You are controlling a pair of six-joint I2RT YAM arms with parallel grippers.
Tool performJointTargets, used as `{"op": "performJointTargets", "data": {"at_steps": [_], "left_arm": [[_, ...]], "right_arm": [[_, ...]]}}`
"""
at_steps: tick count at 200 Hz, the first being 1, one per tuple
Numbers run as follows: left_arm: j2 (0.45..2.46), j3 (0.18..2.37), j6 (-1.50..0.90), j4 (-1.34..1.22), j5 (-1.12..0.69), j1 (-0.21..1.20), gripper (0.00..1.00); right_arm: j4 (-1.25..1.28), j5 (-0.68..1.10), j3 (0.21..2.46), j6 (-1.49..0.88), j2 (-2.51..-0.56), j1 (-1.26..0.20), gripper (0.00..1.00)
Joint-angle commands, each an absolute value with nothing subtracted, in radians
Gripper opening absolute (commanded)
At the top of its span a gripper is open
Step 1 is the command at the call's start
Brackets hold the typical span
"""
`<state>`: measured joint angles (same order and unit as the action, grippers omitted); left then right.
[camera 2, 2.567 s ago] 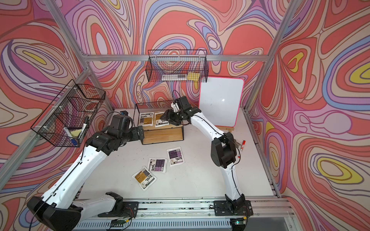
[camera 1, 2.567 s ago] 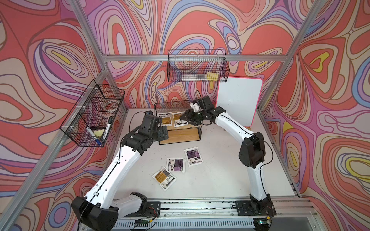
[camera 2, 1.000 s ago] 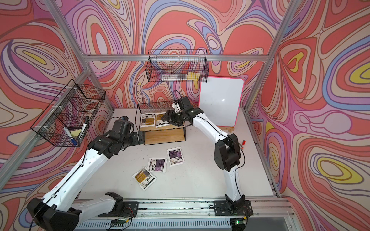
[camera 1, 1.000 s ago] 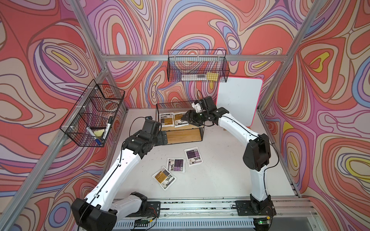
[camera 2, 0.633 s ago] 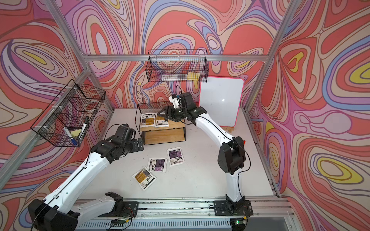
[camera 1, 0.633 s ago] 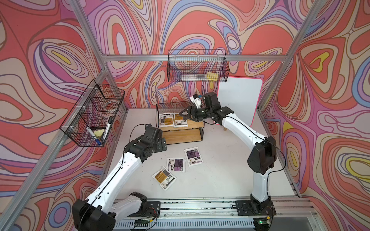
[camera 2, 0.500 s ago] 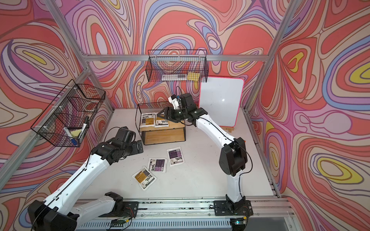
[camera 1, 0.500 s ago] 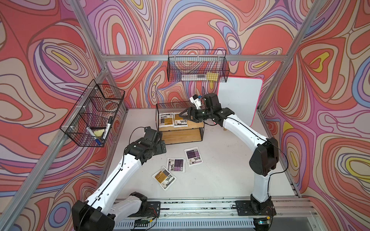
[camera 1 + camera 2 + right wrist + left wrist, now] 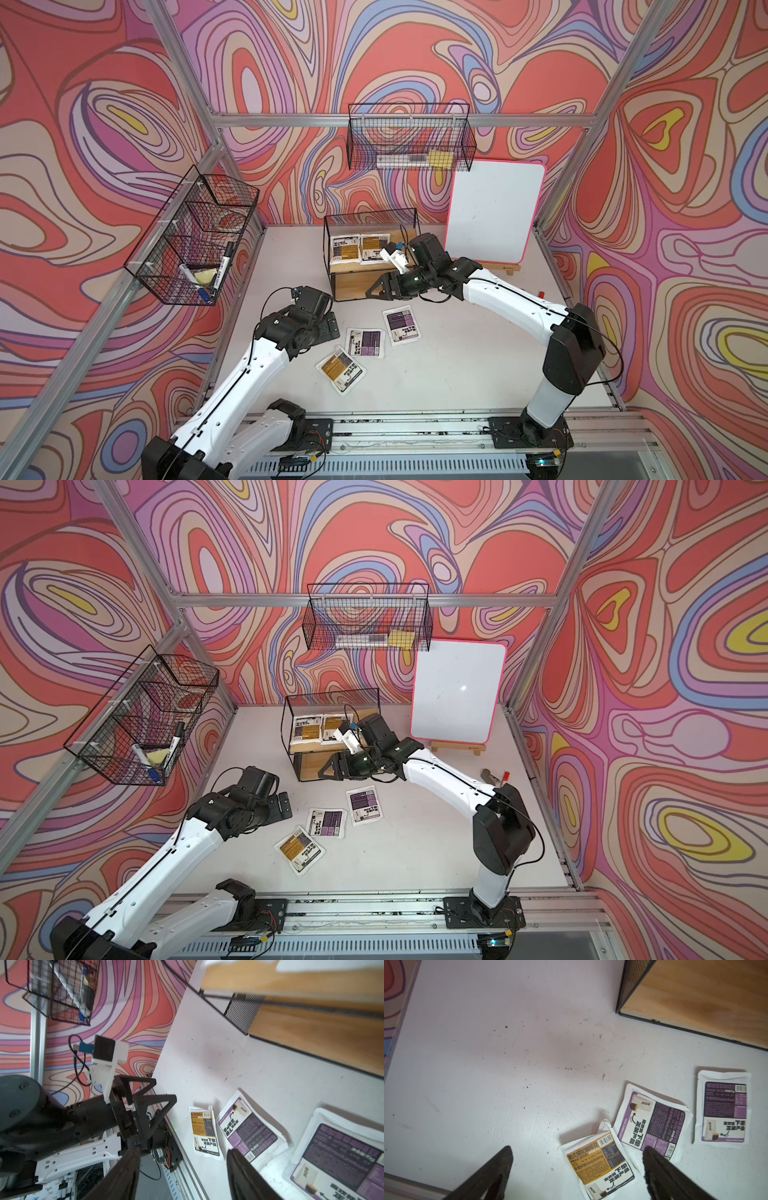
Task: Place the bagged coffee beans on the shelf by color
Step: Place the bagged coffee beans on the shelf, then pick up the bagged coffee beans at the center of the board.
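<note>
The loose orange-yellow bag's side toward the purple bags is uncovered, so I keep reaching down with my right gripper until its fingers close on that side.
The shelf stands at the back of the table, with two orange-yellow bagged coffee beans flat on its top board. On the table in front lie two purple bags and one orange-yellow bag. My left gripper is open above the table, just left of the orange-yellow bag, and holds nothing. My right gripper hangs open and empty in front of the shelf's lower board, above the purple bags.
A wire basket with markers hangs on the left wall and another wire basket on the back wall. A whiteboard on a small easel stands right of the shelf. A red-capped pen lies near the right edge.
My left gripper has drawn back from the shelf toward the near side, over the loose bags. My right gripper has left the shelf's top board and come out in front of the shelf.
</note>
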<state>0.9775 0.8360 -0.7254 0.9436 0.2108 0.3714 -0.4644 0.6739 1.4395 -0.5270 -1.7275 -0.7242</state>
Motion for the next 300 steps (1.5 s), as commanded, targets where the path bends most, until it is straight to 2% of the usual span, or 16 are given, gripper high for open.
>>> {"op": "performJointTargets", "data": {"at_steps": [1,59,94,219,300], "left_arm": [[0.954,0.791,-0.809,1.022,0.188,0.362,0.99],[0.969,0.704,-1.022,1.055,0.195,0.436,0.99],[0.992,0.667,-1.094,1.057,0.215,0.475,0.99],[1.156,0.551,-1.038,0.849,0.207,0.476,0.99],[1.125,0.54,-1.018,0.854,0.216,0.476,0.99]], "right_arm": [[-0.487,0.664,1.345,-0.478,-1.695,-0.76,0.67],[-0.502,0.697,1.172,-0.44,-1.688,-0.848,0.67],[-0.472,0.73,1.143,-0.445,-1.731,-0.873,0.67],[-0.523,0.757,1.275,-0.376,-1.972,-0.92,0.67],[-0.521,0.829,1.381,-0.398,-2.092,-0.924,0.67]]}}
